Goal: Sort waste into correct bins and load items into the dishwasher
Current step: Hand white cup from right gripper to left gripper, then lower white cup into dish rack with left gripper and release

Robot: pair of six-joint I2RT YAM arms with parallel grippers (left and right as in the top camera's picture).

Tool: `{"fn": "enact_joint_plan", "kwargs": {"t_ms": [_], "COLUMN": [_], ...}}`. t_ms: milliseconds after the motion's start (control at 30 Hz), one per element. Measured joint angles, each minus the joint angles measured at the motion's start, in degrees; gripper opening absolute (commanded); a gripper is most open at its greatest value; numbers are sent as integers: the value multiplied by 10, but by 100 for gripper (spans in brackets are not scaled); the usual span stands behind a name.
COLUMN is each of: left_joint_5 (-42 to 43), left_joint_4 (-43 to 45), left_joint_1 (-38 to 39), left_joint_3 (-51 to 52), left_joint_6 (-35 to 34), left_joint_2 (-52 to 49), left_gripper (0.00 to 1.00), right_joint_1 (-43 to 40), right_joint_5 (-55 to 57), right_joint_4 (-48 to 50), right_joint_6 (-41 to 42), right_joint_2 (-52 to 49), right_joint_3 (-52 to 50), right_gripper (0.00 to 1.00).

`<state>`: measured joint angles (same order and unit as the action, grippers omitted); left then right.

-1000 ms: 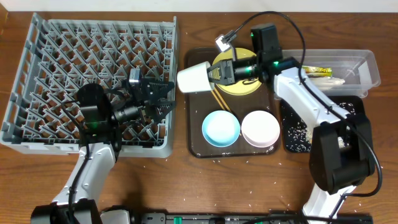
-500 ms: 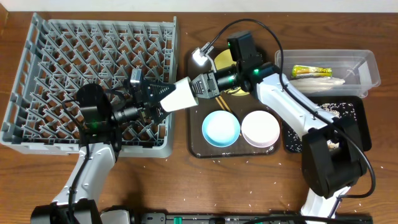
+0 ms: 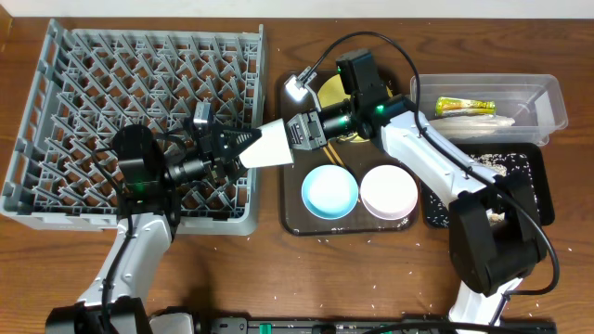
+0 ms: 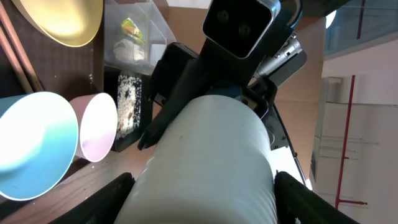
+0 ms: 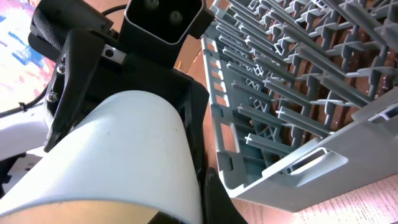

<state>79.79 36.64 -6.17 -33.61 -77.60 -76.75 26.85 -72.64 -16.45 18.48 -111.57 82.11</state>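
Note:
The robot's right gripper is holding the small white cup [image 3: 284,142] by its rim, so next the left gripper takes hold of the cup's base [image 3: 251,154] and lowers the cup into the dish rack.
The small white cup [image 3: 269,147] hangs on its side between both grippers, above the right edge of the grey dish rack [image 3: 93,74]. My right gripper [image 3: 299,134] is shut on the cup's rim end. My left gripper [image 3: 239,144] is closed on the cup's other end. The cup fills the left wrist view [image 4: 211,155] and the right wrist view [image 5: 118,149]. The yellow plate [image 3: 332,93], chopsticks [image 3: 328,153], light blue bowl [image 3: 329,190] and white bowl [image 3: 388,190] lie on the brown tray [image 3: 292,218].
The clear tub [image 3: 548,97] at the back right holds the yellow-green wrapper [image 3: 461,105] and the white wrapper [image 3: 483,119]. The black tray [image 3: 534,167] in front of it holds rice scraps [image 3: 445,199]. A few grains lie on the table front.
My right gripper has carried the cup left from over the brown tray to the rack's edge, so its end now sits between my left gripper's fingers. The left arm has barely moved.

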Motion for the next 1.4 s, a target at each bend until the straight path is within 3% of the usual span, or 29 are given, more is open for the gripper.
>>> {"fn": "enact_joint_plan", "kwargs": {"t_ms": [33, 67, 200, 1000, 1400], "left_joint_5": [-1, -1, 0, -5, -7], "left_joint_4": [0, -2, -4, -4, 29], "left_joint_1": [0, 0, 0, -2, -158], "left_joint_3": [0, 0, 0, 0, 0], "left_joint_6": [0, 0, 0, 0, -2], "left_joint_2": [0, 0, 0, 0, 0], "left_gripper": [37, 36, 33, 28, 27], "right_joint_1": [0, 0, -2, -109, -115], "right_joint_5": [7, 13, 25, 52, 70], "right_joint_4": [1, 5, 40, 64, 51], "right_joint_6": [-2, 1, 9, 24, 23], "right_joint_2": [0, 0, 0, 0, 0], "right_joint_3": [0, 0, -1, -1, -1], "right_gripper": [21, 36, 47, 52, 52]}}
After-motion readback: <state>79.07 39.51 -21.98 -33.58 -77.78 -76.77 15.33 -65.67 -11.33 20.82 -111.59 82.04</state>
